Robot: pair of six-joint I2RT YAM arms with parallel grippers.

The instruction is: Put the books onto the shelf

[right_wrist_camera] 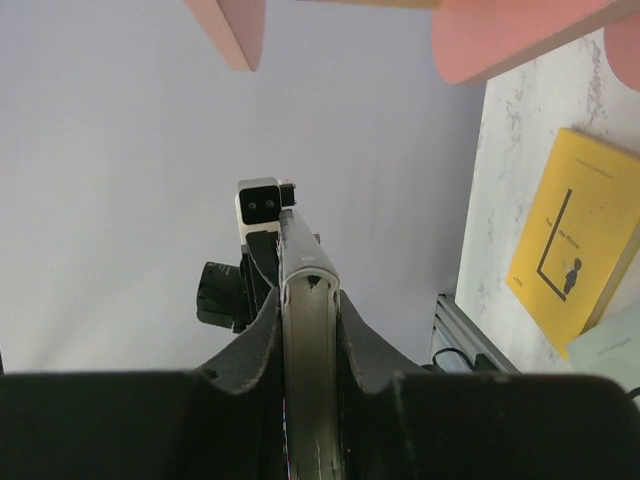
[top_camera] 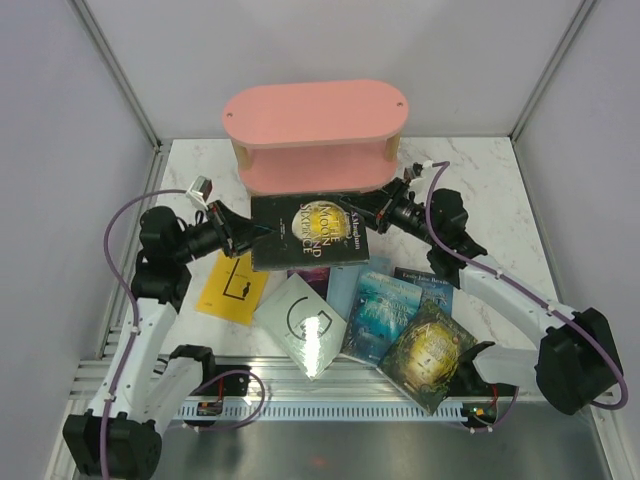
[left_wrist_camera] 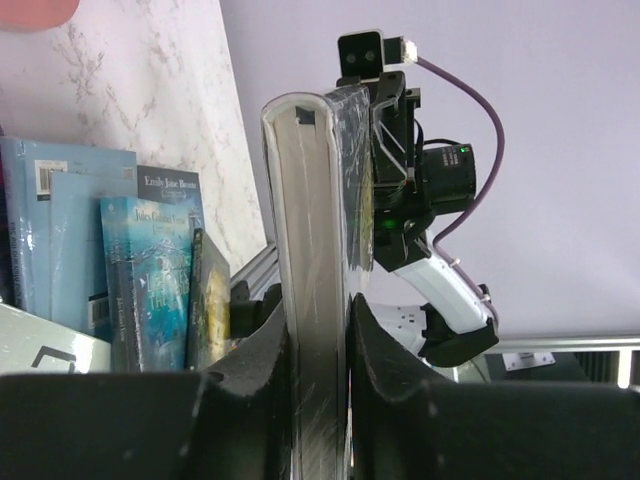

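The black book's page end [right_wrist_camera: 311, 335] is in my right gripper, and the book's spine [top_camera: 300, 196] faces the pink shelf. Next, my right gripper takes hold of the book's spine before it puts the book on the shelf.
A black book with a gold moon cover [top_camera: 308, 232] hangs flat above the table, just in front of the pink shelf [top_camera: 315, 135]. My left gripper [top_camera: 250, 232] is shut on its left edge and my right gripper [top_camera: 365, 218] is shut on its right edge. In the left wrist view the book's page edge [left_wrist_camera: 315, 250] stands between my fingers [left_wrist_camera: 250, 360]. In the right wrist view the same book [right_wrist_camera: 305, 270] is pinched edge-on. Other books lie on the table: yellow [top_camera: 233, 285], pale grey "G" [top_camera: 300, 322], teal [top_camera: 385, 312], green-gold [top_camera: 430, 352].
A dark blue book [top_camera: 425, 282] and a light blue one [top_camera: 343, 285] lie partly under the others. The white walls close in on both sides, and a metal rail [top_camera: 330, 405] runs along the near table edge.
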